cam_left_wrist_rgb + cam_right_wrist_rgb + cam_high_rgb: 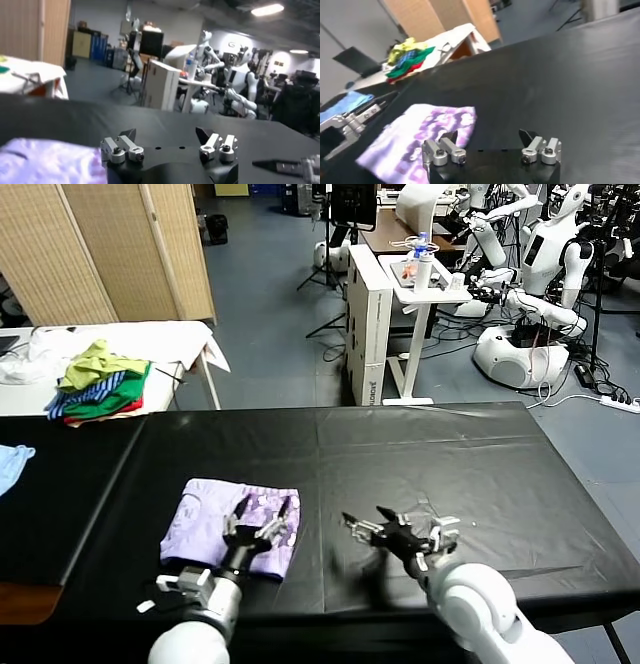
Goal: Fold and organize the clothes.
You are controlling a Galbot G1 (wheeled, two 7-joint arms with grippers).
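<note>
The folded T-shirt [203, 522] is lying at a slant on my left gripper's side, so next my right gripper grips its printed edge [287, 550] and pulls it straight toward the middle.
The clothes, a pale lavender T-shirt [215, 524], lie folded into a small rectangle on the black table [420, 454] near its front left, purple print facing up on the right part. My left gripper [265, 514] hovers open over the shirt's right edge, holding nothing. In the left wrist view the left gripper [166, 134] has wide-apart jaws, with the shirt [45, 160] beside it. My right gripper [400, 529] stands open over bare table to the right of the shirt. The right wrist view shows the right gripper [488, 135] empty and the shirt [420, 135] beyond it.
A pile of green, yellow and striped clothes [100, 384] lies on a white table [180, 339] at the back left. A light blue cloth [12, 464] sits at the far left edge. White robots [540, 284] and a stand are beyond the table's far edge.
</note>
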